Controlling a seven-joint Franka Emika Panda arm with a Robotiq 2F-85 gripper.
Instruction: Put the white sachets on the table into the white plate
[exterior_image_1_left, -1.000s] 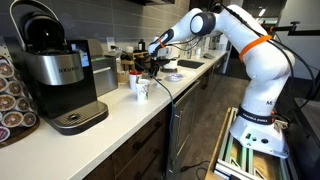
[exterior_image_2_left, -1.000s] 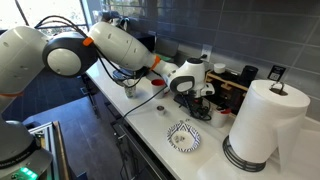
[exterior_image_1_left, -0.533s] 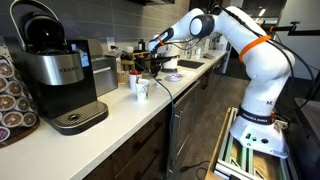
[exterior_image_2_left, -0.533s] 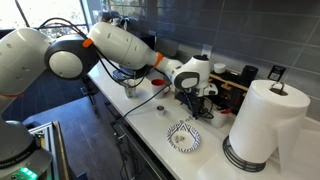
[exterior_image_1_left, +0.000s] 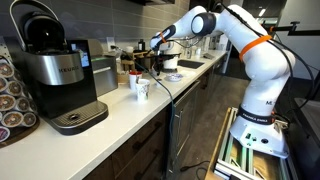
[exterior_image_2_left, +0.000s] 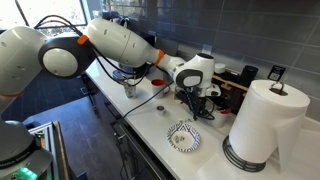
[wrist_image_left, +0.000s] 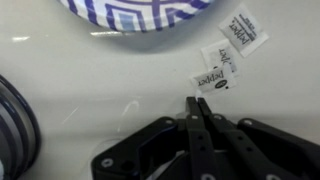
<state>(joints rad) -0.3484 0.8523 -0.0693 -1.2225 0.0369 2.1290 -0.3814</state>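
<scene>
The nearest sachet's corner is between my fingers and the white plate is close beside it, so my gripper should keep going until it is over the plate and let go there.
Three white sachets lie in a slanting row on the table in the wrist view: one far, one in the middle, and the nearest sachet. My gripper is shut, its fingertips pressed together on the lower corner of that nearest sachet. In both exterior views the gripper hangs low over the table, and the sachets show as small packets by the gripper tips in the second one. The white plate shows plainly in the wrist view and in one exterior view.
A blue-and-white patterned dish sits just beyond the sachets, and the black wire base of the paper towel holder is at the left. A patterned cup, a coffee machine and a paper towel roll stand along the counter.
The jaws have gone from wide open to shut at the nearest sachet. The arm has hardly moved.
</scene>
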